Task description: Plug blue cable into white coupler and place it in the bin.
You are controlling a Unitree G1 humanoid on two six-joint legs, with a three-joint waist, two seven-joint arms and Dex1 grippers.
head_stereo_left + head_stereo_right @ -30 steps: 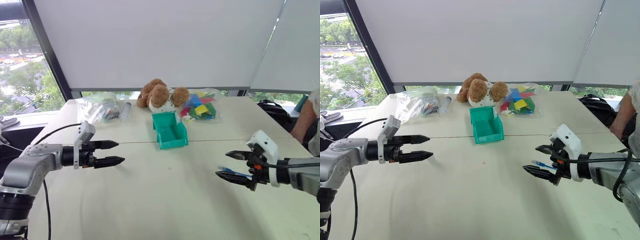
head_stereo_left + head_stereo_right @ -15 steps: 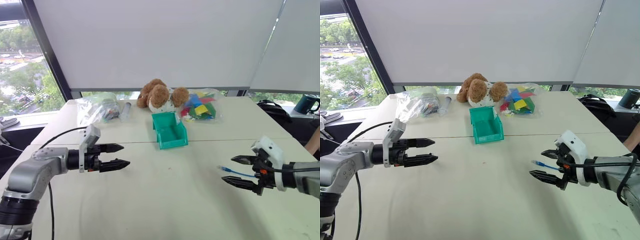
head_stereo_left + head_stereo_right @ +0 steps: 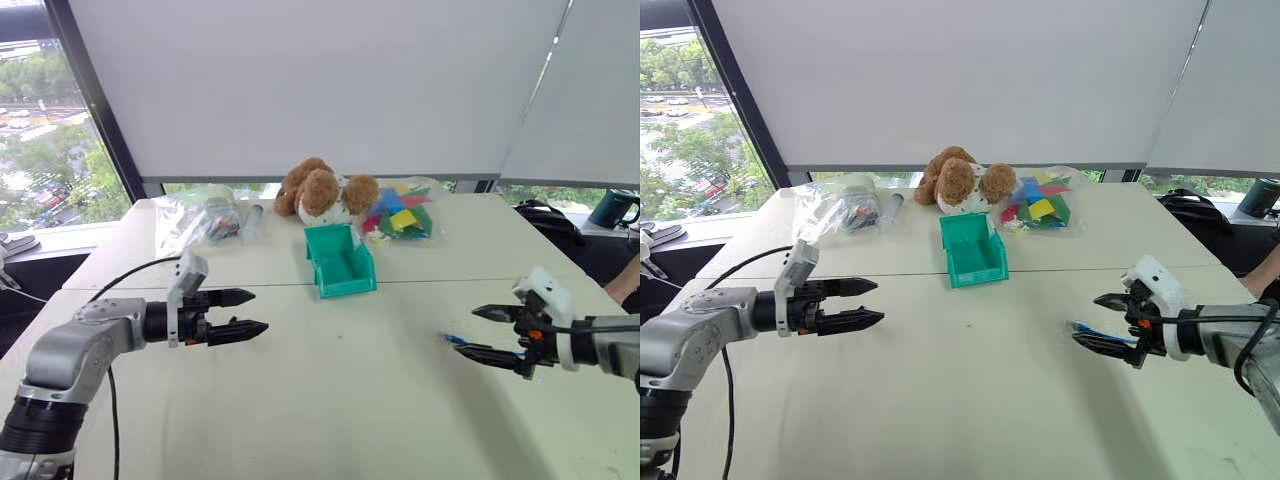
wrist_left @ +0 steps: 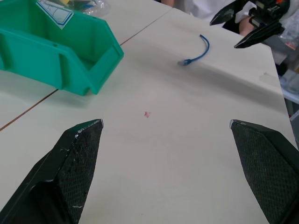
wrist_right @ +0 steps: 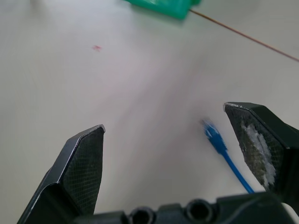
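My gripper will lift the blue cable (image 3: 454, 339), and the cable's loose end should stand up in a stiff arc, because the cable runs nearly straight (image 5: 237, 172) behind its plug.
The blue cable (image 4: 198, 51) lies loose on the pale table, curved, with its plug end toward the middle. My right gripper (image 3: 466, 330) hovers open just above it, and the cable's tip (image 5: 212, 135) shows near one finger but nothing holds it. My left gripper (image 3: 255, 311) is open and empty over the left half of the table, pointing toward the right one. Between them and further back stands the teal bin (image 3: 340, 262), empty as far as I can see. The white coupler is out of view.
Behind the bin sit a brown teddy bear (image 3: 318, 190), a clear bag of coloured blocks (image 3: 400, 215), another clear bag (image 3: 195, 215) and a grey tube (image 3: 250, 220). A person's arm (image 3: 630, 297) shows at the right edge, near a dark mug (image 3: 612, 207).
My right gripper has drifted right and slightly down, staying open over the cable. The person's arm at the right has drawn back. My left gripper has edged a little right.
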